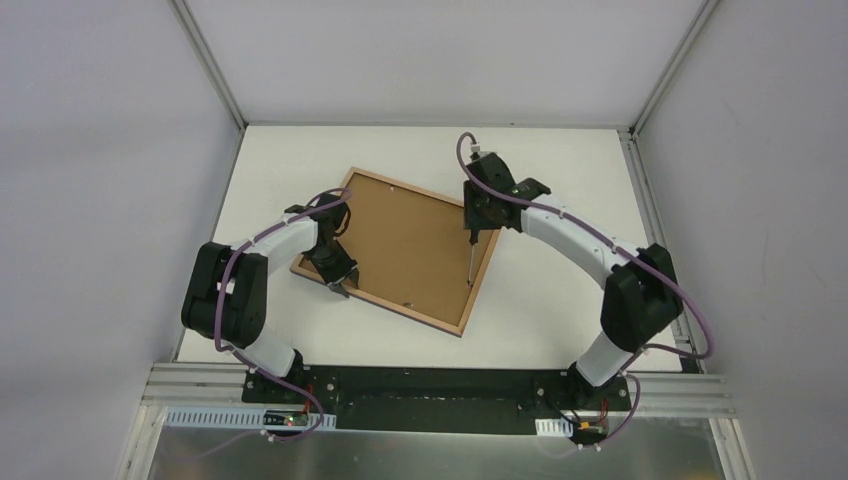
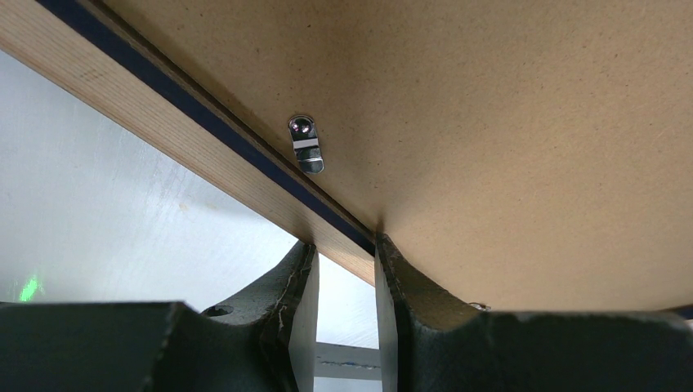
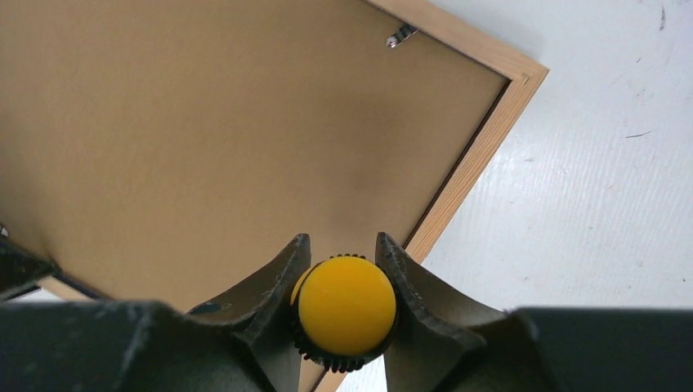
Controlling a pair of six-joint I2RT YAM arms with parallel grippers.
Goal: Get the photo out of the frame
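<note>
The frame's near rail runs at a slant across the fingers of the robot's left gripper, so the left gripper should open, turn to line up, and take hold of the near rail more squarely.
The frame lies face down and skewed on the white table, with its brown backing board facing up. The photo is hidden under the board. My left gripper is shut on the frame's near-left rail. In the left wrist view one finger sits outside the wood-coloured edge and one on the board. My right gripper is shut on a screwdriver. Its tip points down near the frame's right rail. Its yellow cap shows between the right gripper's jaws.
A small metal turn clip on the board near my left fingers is turned off the rail. Another clip sits by the frame's corner, beside the wood rail. White walls with metal posts enclose the table on three sides.
</note>
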